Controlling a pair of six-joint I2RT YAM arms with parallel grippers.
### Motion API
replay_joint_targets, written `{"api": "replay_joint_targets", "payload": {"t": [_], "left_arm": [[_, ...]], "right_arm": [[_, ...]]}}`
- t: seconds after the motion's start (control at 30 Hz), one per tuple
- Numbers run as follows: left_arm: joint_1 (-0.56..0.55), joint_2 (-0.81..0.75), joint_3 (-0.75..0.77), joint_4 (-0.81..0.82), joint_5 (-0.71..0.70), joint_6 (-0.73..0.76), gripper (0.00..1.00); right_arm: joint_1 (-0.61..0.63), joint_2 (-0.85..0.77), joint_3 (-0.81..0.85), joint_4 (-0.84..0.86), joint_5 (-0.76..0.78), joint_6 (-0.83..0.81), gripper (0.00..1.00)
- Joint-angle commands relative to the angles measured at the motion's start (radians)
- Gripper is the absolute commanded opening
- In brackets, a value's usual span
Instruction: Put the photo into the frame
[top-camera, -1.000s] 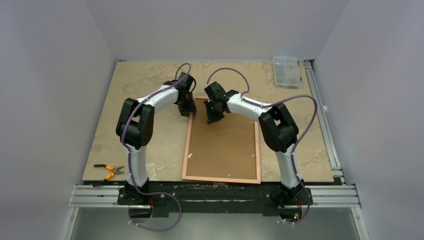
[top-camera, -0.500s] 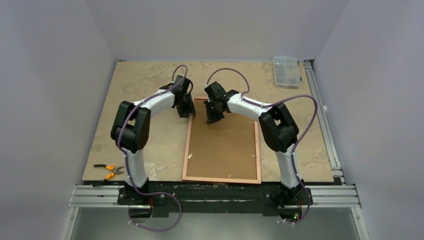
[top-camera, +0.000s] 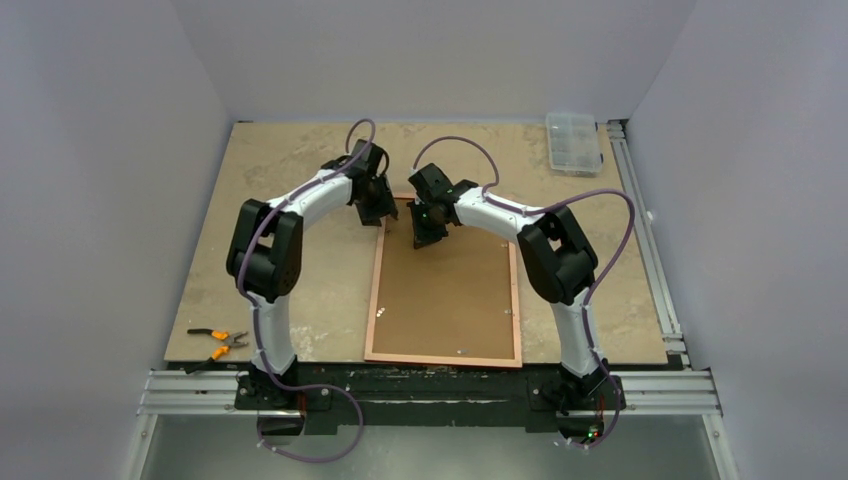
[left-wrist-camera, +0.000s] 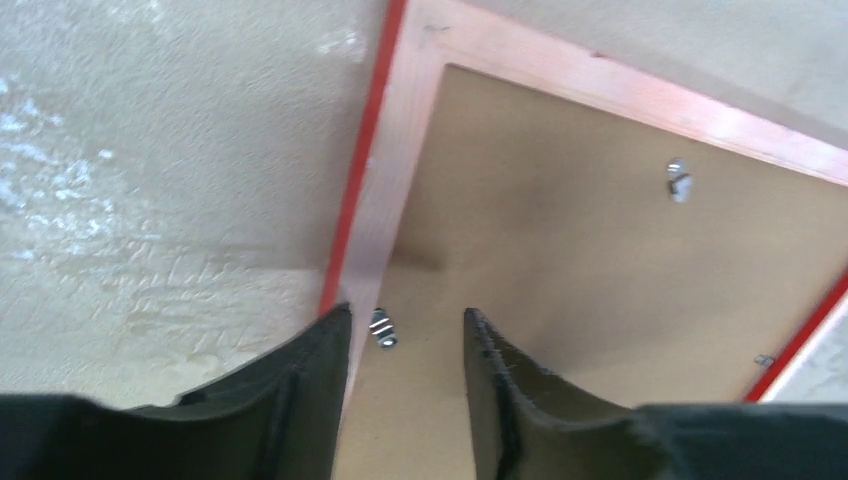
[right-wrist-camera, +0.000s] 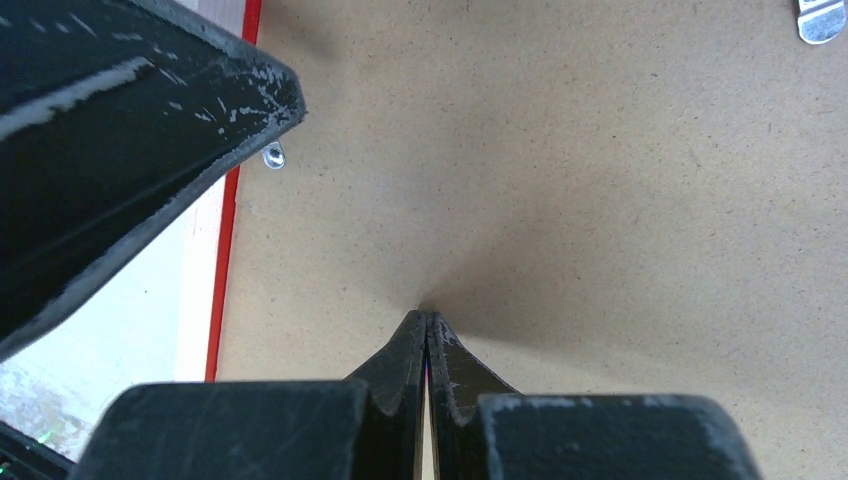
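Note:
The frame's edge (left-wrist-camera: 352, 277) has one finger of my left gripper hovering over it. My left gripper should open wider so that its fingers go around both that edge and the metal tab (left-wrist-camera: 383, 328).
The frame (top-camera: 374, 300) lies face down in the middle of the table, copper-brown back up, thin red edge (left-wrist-camera: 352, 190) showing. A plain brown backing board (top-camera: 445, 295) fills it. The photo is hidden. My left gripper (top-camera: 378, 212) hovers at the frame's far left corner, open (left-wrist-camera: 405, 318), with nothing between its fingers. A small metal tab (left-wrist-camera: 382, 328) lies on the board below the gap. My right gripper (top-camera: 424, 238) is shut (right-wrist-camera: 427, 316), its tips touching the backing board (right-wrist-camera: 560, 180) near the far edge.
Orange-handled pliers (top-camera: 218, 340) lie at the table's near left. A clear plastic box (top-camera: 574, 142) sits at the far right corner. Metal rails (top-camera: 645, 240) run along the right side. More metal tabs (left-wrist-camera: 678, 180) (right-wrist-camera: 273, 155) sit along the board's edges.
My left gripper has shifted slightly toward the far side of the frame's corner and its jaws are closing. The right arm has not moved.

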Motion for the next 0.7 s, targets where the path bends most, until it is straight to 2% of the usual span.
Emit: {"api": "replay_joint_targets", "payload": {"t": [0.0,0.07,0.27,0.4,0.47,0.67], "left_arm": [[-0.005,0.032,0.028,-0.089,-0.054,0.002,0.38],[-0.014,0.045,0.042,-0.118,-0.065,0.014,0.33],[-0.049,0.140,0.185,-0.301,-0.145,0.058,0.28],[-0.063,0.171,0.205,-0.362,-0.175,0.069,0.28],[-0.067,0.169,0.195,-0.382,-0.200,0.065,0.31],[-0.068,0.118,0.133,-0.350,-0.208,0.064,0.48]], "right_arm": [[0.015,0.041,-0.034,-0.051,0.018,-0.014,0.00],[0.015,0.045,-0.028,-0.060,0.029,-0.013,0.00],[0.015,0.043,-0.023,-0.069,0.033,-0.015,0.00],[0.015,0.041,-0.019,-0.070,0.034,-0.020,0.00],[0.015,0.039,-0.021,-0.070,0.033,-0.022,0.00],[0.015,0.039,-0.026,-0.069,0.030,-0.022,0.00]]}}
